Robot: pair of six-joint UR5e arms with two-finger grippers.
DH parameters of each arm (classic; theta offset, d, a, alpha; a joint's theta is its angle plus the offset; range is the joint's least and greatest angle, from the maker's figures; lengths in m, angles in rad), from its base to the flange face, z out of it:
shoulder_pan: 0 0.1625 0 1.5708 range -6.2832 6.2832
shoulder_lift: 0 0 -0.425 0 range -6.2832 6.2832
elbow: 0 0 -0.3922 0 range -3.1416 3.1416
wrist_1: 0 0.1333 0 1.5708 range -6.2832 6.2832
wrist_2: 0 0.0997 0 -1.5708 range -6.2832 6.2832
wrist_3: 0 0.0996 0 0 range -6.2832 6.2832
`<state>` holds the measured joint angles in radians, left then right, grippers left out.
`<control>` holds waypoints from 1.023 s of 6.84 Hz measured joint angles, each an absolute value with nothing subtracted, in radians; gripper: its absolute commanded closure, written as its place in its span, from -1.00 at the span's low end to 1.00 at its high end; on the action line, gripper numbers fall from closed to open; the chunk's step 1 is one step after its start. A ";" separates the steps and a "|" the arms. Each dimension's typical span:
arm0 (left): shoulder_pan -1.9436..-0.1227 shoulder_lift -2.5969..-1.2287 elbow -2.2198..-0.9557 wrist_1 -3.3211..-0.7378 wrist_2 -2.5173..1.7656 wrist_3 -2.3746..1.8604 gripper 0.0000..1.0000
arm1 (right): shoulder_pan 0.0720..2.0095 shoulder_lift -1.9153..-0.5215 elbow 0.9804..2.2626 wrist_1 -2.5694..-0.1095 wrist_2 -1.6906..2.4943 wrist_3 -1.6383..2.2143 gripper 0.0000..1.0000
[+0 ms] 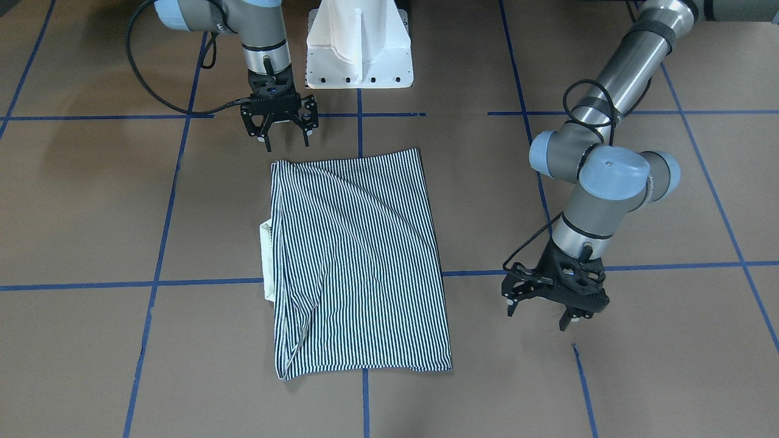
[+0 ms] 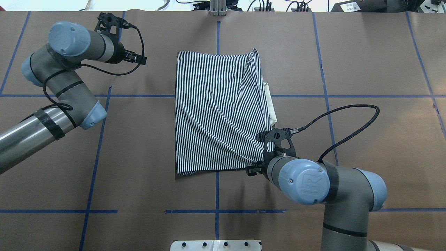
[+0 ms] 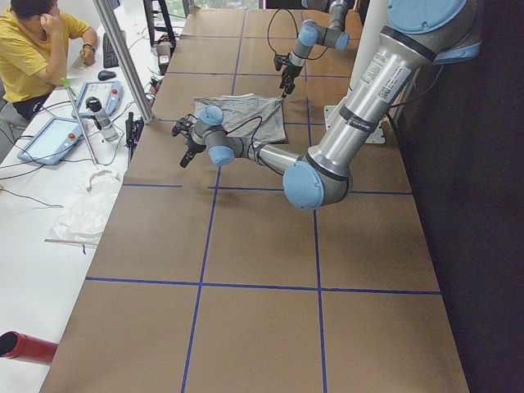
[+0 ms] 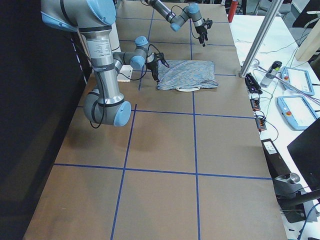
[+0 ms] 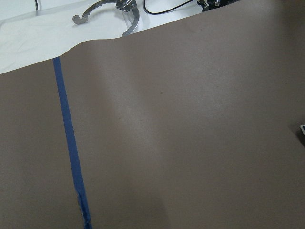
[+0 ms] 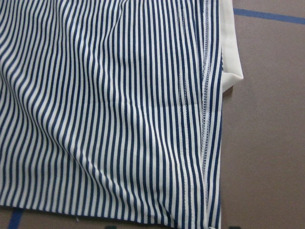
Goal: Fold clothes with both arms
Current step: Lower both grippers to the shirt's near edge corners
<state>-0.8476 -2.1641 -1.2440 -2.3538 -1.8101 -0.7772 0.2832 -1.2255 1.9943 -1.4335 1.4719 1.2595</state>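
Observation:
The cream collar (image 1: pixel 266 260) juts out midway (image 1: pixel 272 264) along the shirt's long edge, so it will bend double and still stick out when the robot folds the shirt.
The striped polo shirt (image 1: pixel 359 261) (image 2: pixel 219 111) lies folded into a flat rectangle at the table's middle. A strip of its cream collar (image 1: pixel 266 261) (image 2: pixel 270 104) (image 6: pixel 231 47) sticks out along one long edge. My right gripper (image 1: pixel 286 143) (image 2: pixel 251 169) hangs open just off the shirt's corner nearest the robot, holding nothing. My left gripper (image 1: pixel 538 319) (image 2: pixel 137 57) is open too, over bare table well off the shirt's opposite side. The right wrist view is mostly filled by the shirt's stripes (image 6: pixel 109 109) and shows just the two fingertips at its bottom edge. Mostly brown table appears in the left wrist view.
The white pedestal base (image 1: pixel 359 48) (image 2: pixel 216 245) stands at the robot's edge. Blue tape lines (image 1: pixel 207 283) grid the brown table. A seated person (image 3: pixel 33 49), teach pendants (image 3: pixel 61 135) and a metal post (image 3: pixel 123 57) are beyond the far edge.

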 measured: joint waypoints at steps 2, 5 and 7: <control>-0.773 -2.100 -1.421 -2.337 -1.869 -1.034 -1.00 | 0.305 -1.289 1.996 -1.228 1.503 1.429 -0.90; -0.514 -1.952 -1.730 -2.308 -1.739 -1.421 -0.39 | 0.337 -1.347 2.005 -1.113 1.487 1.606 -0.96; -0.354 -1.929 -1.785 -2.223 -1.572 -1.701 -0.16 | 0.344 -1.350 2.006 -1.109 1.476 1.620 -0.96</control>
<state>-0.3536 -1.9294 -1.7847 -2.2232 -1.5720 -1.7010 0.3436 -1.3501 2.0059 -1.1093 1.4761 1.6201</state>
